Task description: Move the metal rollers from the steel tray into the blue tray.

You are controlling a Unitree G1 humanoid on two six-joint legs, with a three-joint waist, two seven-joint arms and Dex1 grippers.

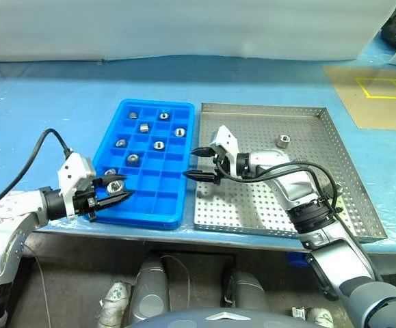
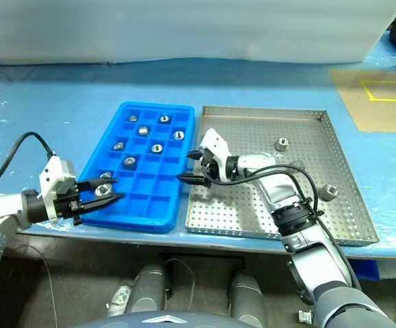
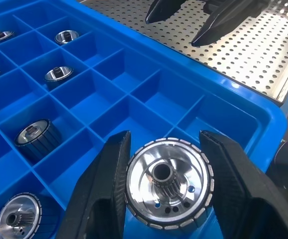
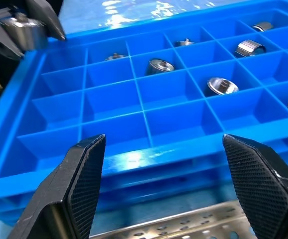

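Note:
The metal roller (image 1: 115, 186) is hanging upright above the empty compartment (image 1: 117, 210) beside the near left corner one. My left gripper needs to keep going down until the roller sits inside, and let go there.
My left gripper (image 1: 117, 193) is shut on a metal roller (image 3: 168, 185), holding it over the near-left corner of the blue tray (image 1: 158, 104). Several more rollers (image 1: 159, 145) lie in the tray's far and middle compartments; the near compartments in front of the held roller are bare. My right gripper (image 1: 201, 165) stands open with nothing between its fingers, at the left edge of the steel tray (image 1: 252, 205), pointing at the blue tray. Three loose rollers rest on the steel tray: one at the back (image 2: 282, 143), one at the right (image 2: 329, 192), and one between them, partly hidden by my right arm.
The two trays sit side by side on a blue-covered table, near its front edge. A brown board with yellow lines (image 1: 382, 96) lies at the far right. A black cable (image 1: 50, 137) loops up from my left wrist.

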